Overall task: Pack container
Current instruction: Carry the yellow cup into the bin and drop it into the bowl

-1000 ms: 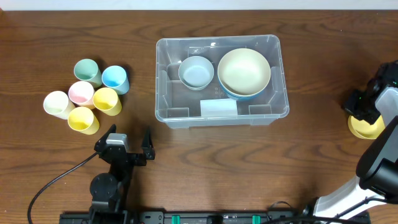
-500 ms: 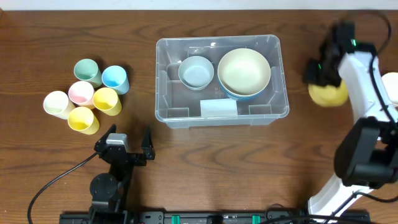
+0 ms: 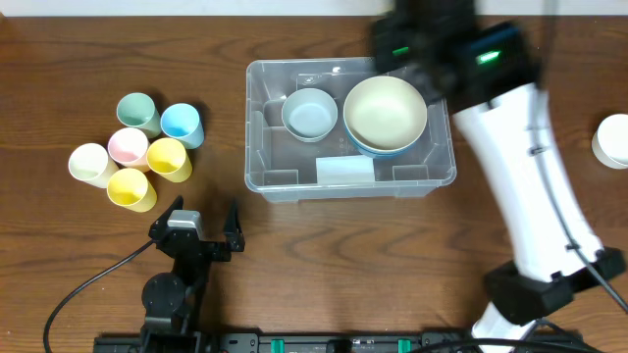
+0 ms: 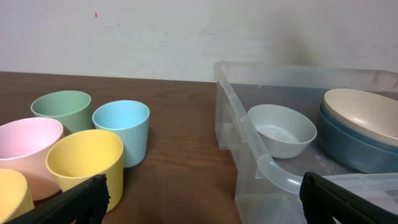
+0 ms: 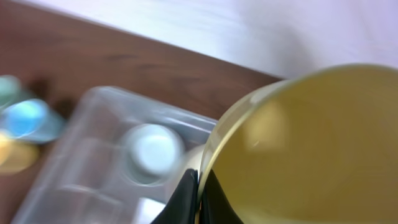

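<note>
The small pale blue bowl (image 3: 309, 114) is open and empty. My right gripper should go on carrying the yellow bowl (image 5: 231, 124) by its rim until the yellow bowl sits in the small one.
The clear plastic container (image 3: 294, 183) stands mid-table. It holds a small pale blue bowl (image 3: 310, 113) and a cream bowl (image 3: 385, 110) nested in a blue bowl. My right gripper (image 3: 417, 44), blurred, is above the container's far right corner. In the right wrist view it (image 5: 199, 186) is shut on the rim of a yellow bowl (image 5: 311, 149), with the container (image 5: 87, 143) below. The yellow bowl is hidden in the overhead view. My left gripper (image 3: 201, 230) is open and empty above the table in front of the container's left end; it also shows in the left wrist view (image 4: 202, 205).
Several coloured cups (image 3: 147, 147) cluster at the left, also seen in the left wrist view (image 4: 87, 158). A white round cup or bowl (image 3: 613, 140) sits at the right edge. My right arm (image 3: 520, 186) stretches across the table's right side.
My right arm has swung from the table's right edge leftward to above the container's far right corner, carrying the yellow bowl. The left arm has not moved.
</note>
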### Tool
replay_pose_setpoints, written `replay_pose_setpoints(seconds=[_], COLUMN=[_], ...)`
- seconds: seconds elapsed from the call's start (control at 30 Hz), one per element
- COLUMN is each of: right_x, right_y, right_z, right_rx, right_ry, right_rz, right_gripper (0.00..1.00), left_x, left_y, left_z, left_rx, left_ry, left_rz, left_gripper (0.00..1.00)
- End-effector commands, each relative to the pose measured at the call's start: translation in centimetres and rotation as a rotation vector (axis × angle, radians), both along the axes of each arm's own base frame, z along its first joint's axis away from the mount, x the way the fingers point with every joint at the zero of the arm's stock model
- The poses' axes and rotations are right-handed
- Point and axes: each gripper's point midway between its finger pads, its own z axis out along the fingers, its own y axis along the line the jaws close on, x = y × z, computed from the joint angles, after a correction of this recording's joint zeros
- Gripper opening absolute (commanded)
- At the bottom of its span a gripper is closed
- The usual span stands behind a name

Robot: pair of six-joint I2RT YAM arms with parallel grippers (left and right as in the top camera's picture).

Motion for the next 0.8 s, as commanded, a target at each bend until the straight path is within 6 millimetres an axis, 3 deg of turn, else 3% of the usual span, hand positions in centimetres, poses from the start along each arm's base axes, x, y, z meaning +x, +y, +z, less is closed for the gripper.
replay_pose_setpoints(seconds=[0.0, 0.17, 0.3, 0.4, 0.5, 0.77], right_x=[-1.2, -1.9, -1.7, -1.4, -1.3, -0.9], right_y=[5.4, 11.2, 13.2, 13.7, 13.6, 13.2], right_z=[-2.2, -6.8, -12.0, -15.7, -18.2, -21.3], right_rx=[-0.090, -0.170, -0.226, -0.258, -0.275, -0.316], right_ry=[-0.023, -0.006, 0.070, 0.135, 0.185, 0.239], right_rz=[0.114, 0.179, 0.204, 0.190, 0.171, 0.161], right_gripper=[0.01, 0.01, 0.01, 0.01, 0.01, 0.01], left_x=[-0.1, -0.1, -0.1, -0.1, -0.1, -0.1], left_y=[-0.2, -0.2, -0.2, -0.2, -0.2, -0.2], left_z=[-1.6, -1.6, -1.6, -1.6, -1.6, -1.6], left_rx=[0.009, 0.009, 0.009, 0.009, 0.009, 0.009], left_ry=[0.049, 0.049, 0.049, 0.049, 0.049, 0.049], left_rz=[-0.013, -0.013, -0.013, -0.013, -0.013, -0.013], left_gripper=[0.98, 0.98, 0.98, 0.98, 0.98, 0.98])
